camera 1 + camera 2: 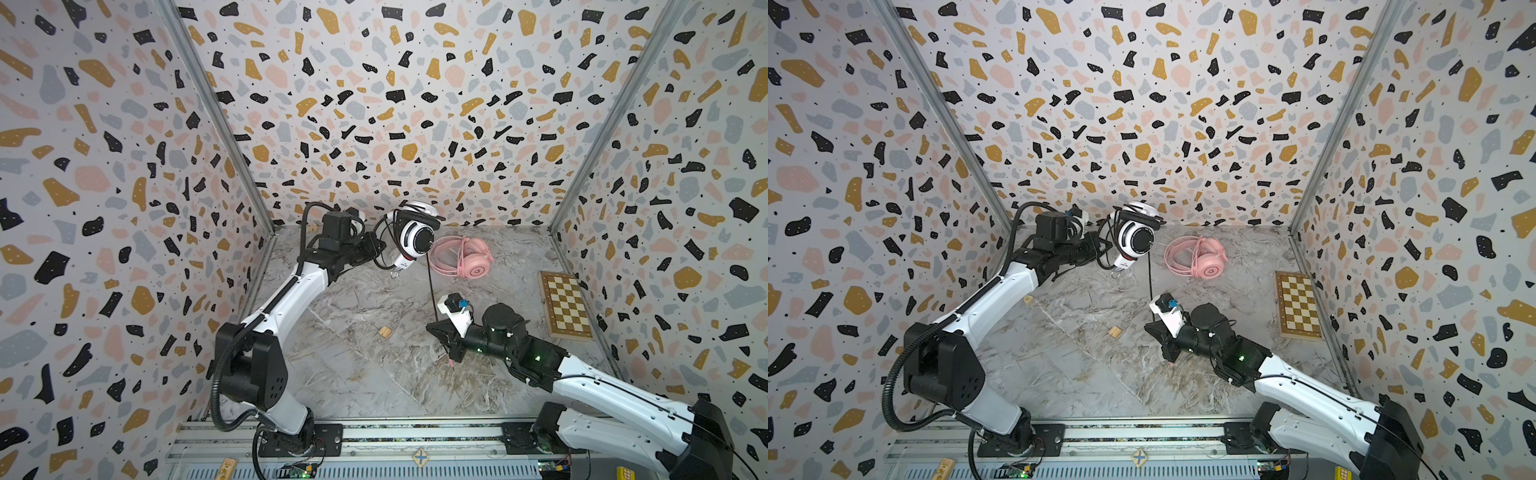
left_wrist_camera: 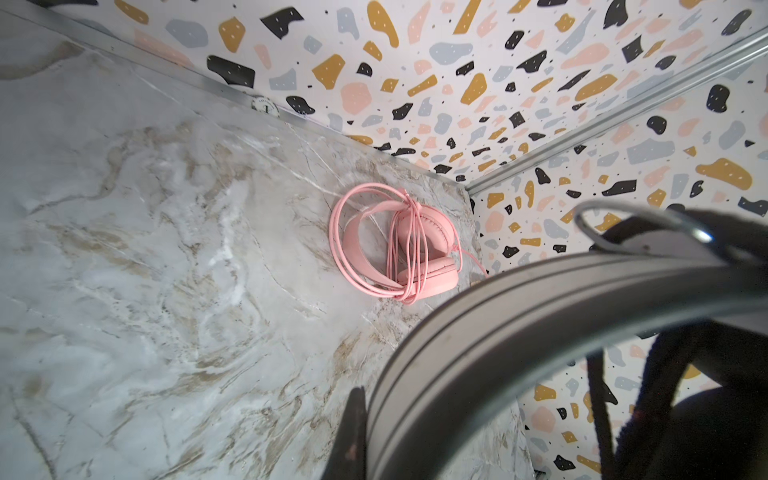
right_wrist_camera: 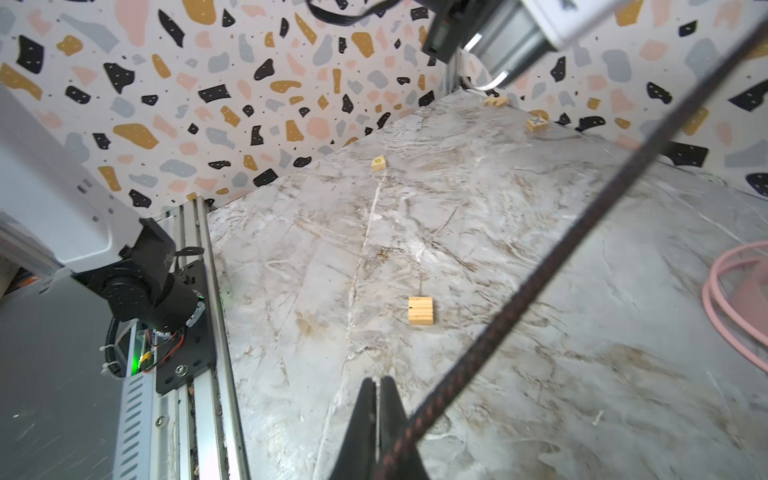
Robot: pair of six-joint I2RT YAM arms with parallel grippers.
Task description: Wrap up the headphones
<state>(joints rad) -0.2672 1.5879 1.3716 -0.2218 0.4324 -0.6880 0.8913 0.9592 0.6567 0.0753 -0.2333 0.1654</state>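
Note:
The black cable point(image 1: 432, 288) taut to my right gripper needs to pass behind the headphones, so my left gripper should bring the white headphones back toward my base point(image 1: 422, 309) first.
The white headphones point(image 1: 415, 239) point(image 1: 1138, 239), with black pads and headband, hang in the air near the back wall. My left gripper point(image 1: 376, 246) point(image 1: 1097, 249) point(image 2: 374, 403) is shut on their grey headband point(image 2: 498, 332). Their black braided cable point(image 1: 432, 291) point(image 1: 1150, 282) point(image 3: 582, 232) runs taut down to my right gripper point(image 1: 434, 327) point(image 1: 1153, 329) point(image 3: 378, 386), which is shut on it above the table's middle. The pink headphones point(image 1: 465, 257) point(image 1: 1200, 257) point(image 2: 415, 253) lie on the marble table at the back, with their pink cable looped around them.
A wooden chessboard point(image 1: 567, 305) point(image 1: 1300, 305) lies by the right wall. A small wooden block point(image 1: 385, 332) point(image 3: 420, 310) sits mid-table, and small wooden tiles point(image 3: 378, 163) lie near the left wall. The arms' base rail point(image 1: 374, 436) runs along the front edge.

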